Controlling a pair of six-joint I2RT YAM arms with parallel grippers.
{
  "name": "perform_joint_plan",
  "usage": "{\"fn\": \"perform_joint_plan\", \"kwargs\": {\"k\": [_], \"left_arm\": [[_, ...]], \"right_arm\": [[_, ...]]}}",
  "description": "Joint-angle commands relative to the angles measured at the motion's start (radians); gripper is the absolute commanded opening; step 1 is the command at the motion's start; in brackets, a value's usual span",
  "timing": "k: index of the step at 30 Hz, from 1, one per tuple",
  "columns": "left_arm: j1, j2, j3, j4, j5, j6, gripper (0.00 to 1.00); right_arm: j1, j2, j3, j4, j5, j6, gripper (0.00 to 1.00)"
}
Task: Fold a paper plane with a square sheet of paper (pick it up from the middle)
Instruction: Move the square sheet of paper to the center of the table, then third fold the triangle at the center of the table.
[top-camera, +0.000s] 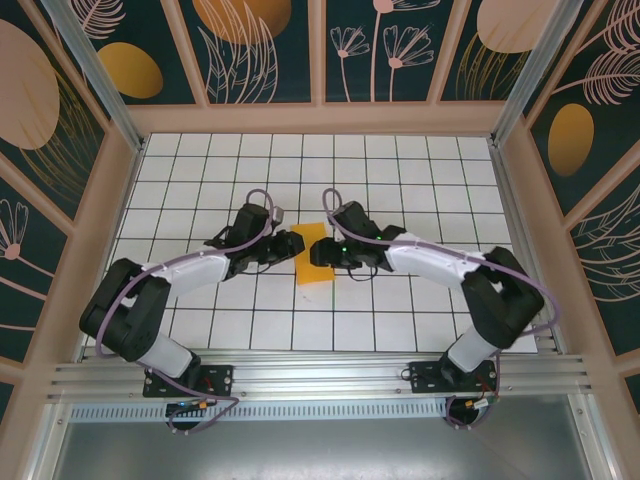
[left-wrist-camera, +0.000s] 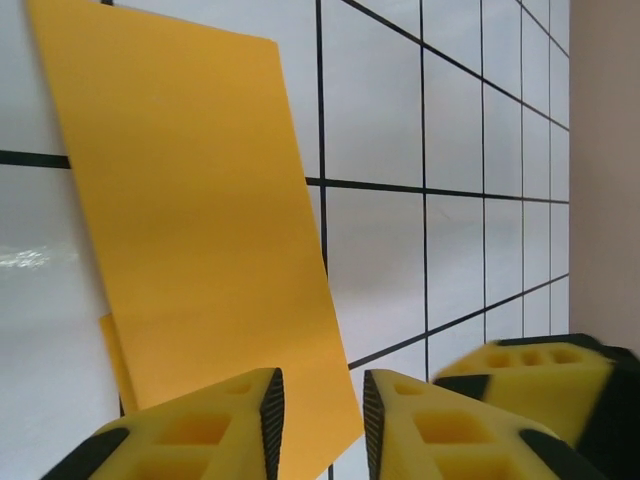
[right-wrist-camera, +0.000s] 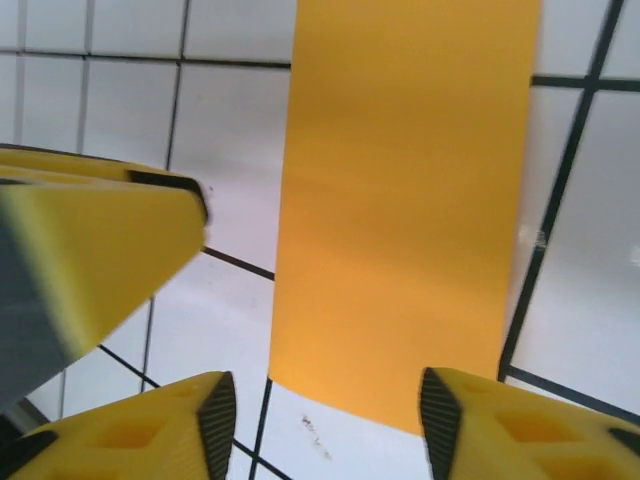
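Note:
The right gripper's open fingers are over the folded paper's flat near end, so the robot should back away and pinch the paper's near corner by its edge first.
The square sheet of paper lies flat on the tiled table as a folded orange-yellow strip, between my two grippers. In the left wrist view the paper runs down between the tips of my left gripper, whose jaws stand a little apart with the paper's near corner in the gap. A lower layer peeks out at its left edge. My left gripper sits at the strip's left side. My right gripper is at its right side. In the right wrist view the right gripper is partly open, with the paper just beyond its tips.
The white grid table is walled by a wooden frame with patterned panels. A yellow finger of the other gripper shows at the right edge of the left wrist view and at the left of the right wrist view.

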Motion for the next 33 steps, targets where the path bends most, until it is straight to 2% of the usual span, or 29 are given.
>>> {"fn": "perform_joint_plan", "kwargs": {"k": [1, 5, 9, 17, 21, 33], "left_arm": [[-0.005, 0.047, 0.018, 0.033, 0.014, 0.005, 0.27], [-0.005, 0.076, 0.019, 0.060, 0.025, -0.006, 0.24], [-0.005, 0.101, 0.021, 0.062, 0.023, -0.008, 0.22], [-0.005, 0.144, 0.017, 0.053, -0.008, -0.010, 0.22], [-0.004, 0.144, 0.011, 0.053, -0.037, 0.000, 0.27], [-0.005, 0.157, 0.014, 0.027, -0.068, 0.014, 0.32]], "right_arm": [[-0.030, -0.078, -0.096, 0.059, 0.034, 0.154, 0.60], [-0.067, -0.133, -0.195, 0.129, 0.009, 0.250, 0.66], [-0.084, -0.129, -0.246, 0.171, -0.051, 0.302, 0.67], [-0.081, -0.053, -0.266, 0.252, -0.141, 0.353, 0.60], [-0.075, -0.026, -0.252, 0.269, -0.156, 0.350, 0.59], [-0.060, 0.049, -0.213, 0.284, -0.193, 0.326, 0.58]]}}
